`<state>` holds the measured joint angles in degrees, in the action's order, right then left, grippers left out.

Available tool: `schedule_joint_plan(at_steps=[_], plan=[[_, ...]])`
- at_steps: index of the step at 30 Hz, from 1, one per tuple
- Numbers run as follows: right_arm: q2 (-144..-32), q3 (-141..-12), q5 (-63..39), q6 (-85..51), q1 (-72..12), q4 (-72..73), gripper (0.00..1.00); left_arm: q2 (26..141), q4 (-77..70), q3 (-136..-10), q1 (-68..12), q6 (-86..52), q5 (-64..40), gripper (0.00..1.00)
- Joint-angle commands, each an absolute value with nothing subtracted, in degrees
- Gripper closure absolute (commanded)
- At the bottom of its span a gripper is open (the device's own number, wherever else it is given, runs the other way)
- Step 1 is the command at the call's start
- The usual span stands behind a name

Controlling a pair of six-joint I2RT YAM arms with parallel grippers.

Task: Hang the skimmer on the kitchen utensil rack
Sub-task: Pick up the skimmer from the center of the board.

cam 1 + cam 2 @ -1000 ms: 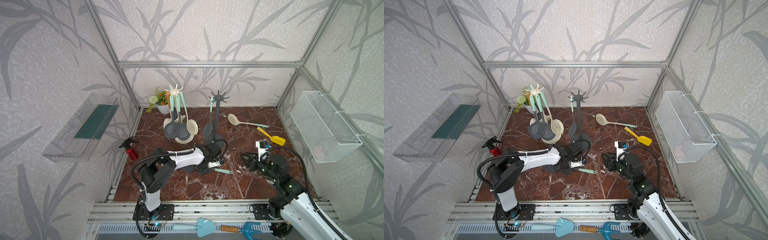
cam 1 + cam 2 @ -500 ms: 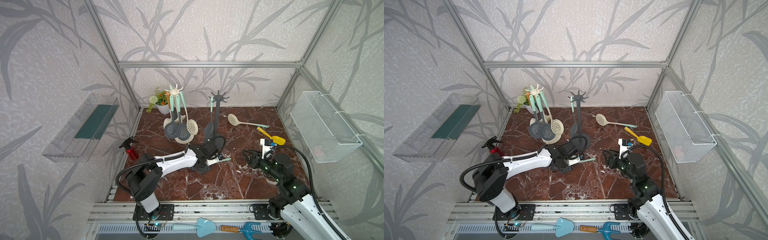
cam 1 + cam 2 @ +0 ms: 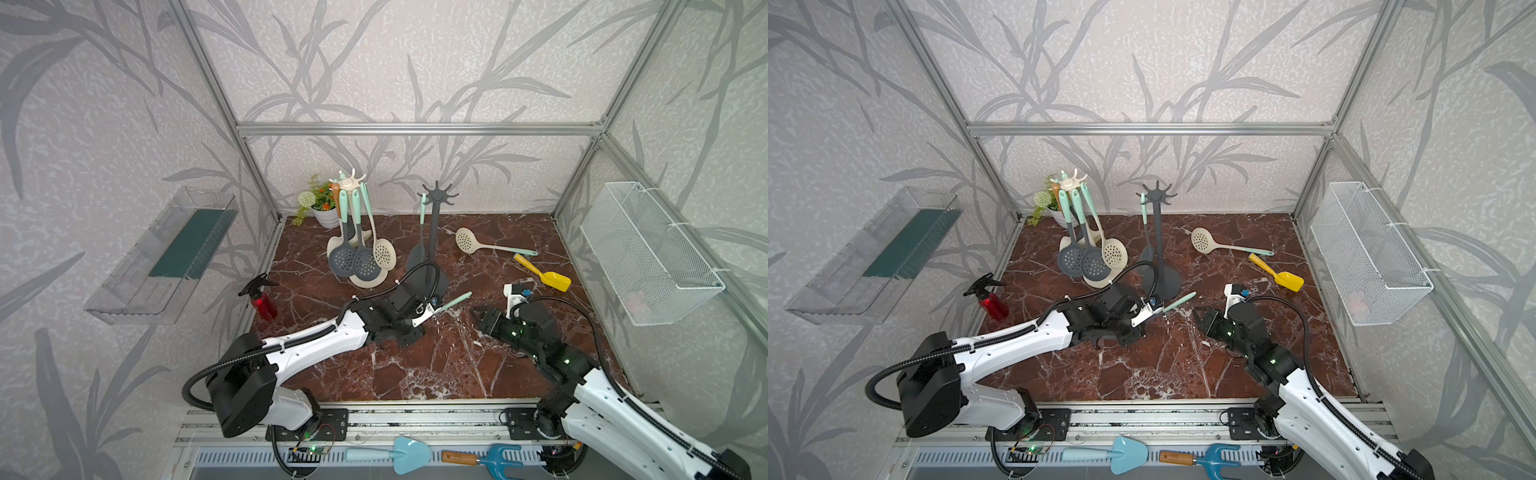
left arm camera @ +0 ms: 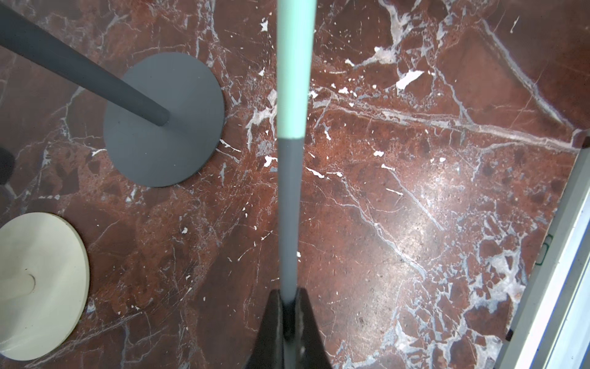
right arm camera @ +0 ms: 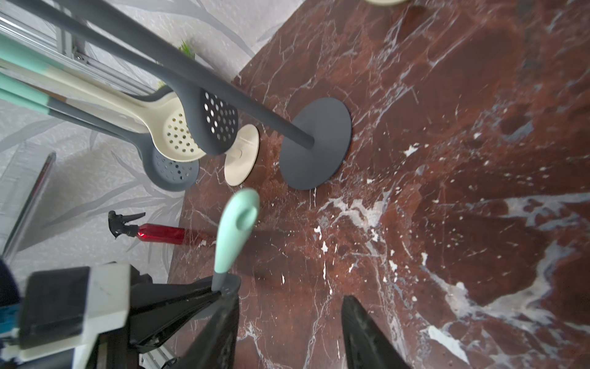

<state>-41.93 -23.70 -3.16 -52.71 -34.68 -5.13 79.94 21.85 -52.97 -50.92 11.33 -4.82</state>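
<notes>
I should first take the skimmer's handle end (image 3: 468, 295) with my right gripper and turn it up, because the skimmer's mint handle (image 3: 455, 302) slopes low in my left gripper, away from the rack's hooks.
My left gripper (image 4: 289, 297) is shut on the grey shaft of the skimmer (image 4: 292, 96). The skimmer's mint handle (image 3: 455, 300) sticks out past the jaws, tilted up off the floor and pointing to the right. Its head is hidden under my left wrist. The handle end with its hanging hole (image 5: 236, 223) shows in the right wrist view. My right gripper (image 3: 476, 313) stands open just right of the handle tip, holding nothing. The dark grey utensil rack (image 3: 434, 232) stands right behind the left gripper, with one grey skimmer (image 3: 417, 253) hanging on it.
A cream rack (image 3: 353, 183) with several skimmers stands left of the dark one, its round base (image 4: 38, 281) on the floor. Also on the floor: a cream skimmer (image 3: 465, 241), a yellow scoop (image 3: 548, 278), a red spray bottle (image 3: 262, 301), a flower pot (image 3: 324, 212). A wire basket (image 3: 648, 257) hangs on the right wall.
My left gripper shut on the skimmer's shaft and lifted it almost straight up, handle now raised off the floor. My right gripper edged a little toward the handle.
</notes>
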Motion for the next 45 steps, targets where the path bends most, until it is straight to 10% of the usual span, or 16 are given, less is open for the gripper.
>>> schedule_joint_plan(at_steps=[1, 21, 29, 35, 41, 45], plan=[[-44.8, -26.8, 4.1, -55.8, -39.0, -1.8, 0.47, 77.8, 17.4, -52.0, -51.2, 8.3, -4.9, 1.0], [-60.1, -35.3, 13.7, -53.9, -42.0, 13.7, 0.49, 77.5, 15.3, -52.2, -51.4, 4.0, -7.9, 1.0], [-62.2, -38.6, 14.5, -51.8, -42.0, 15.6, 0.82, 75.5, 14.8, -51.4, -51.4, 1.8, -7.7, 1.0], [-59.8, -39.3, 14.0, -51.5, -42.1, 13.5, 0.89, 74.3, 12.3, -50.1, -51.4, -0.8, -5.9, 1.0], [-58.0, -40.9, 12.6, -51.8, -42.3, 10.0, 0.93, 75.2, 9.8, -49.0, -51.4, -2.6, -4.2, 0.67], [-56.8, -42.1, 11.7, -51.6, -42.5, 8.9, 0.94, 76.6, 8.7, -48.8, -51.4, -2.4, -5.0, 0.63]])
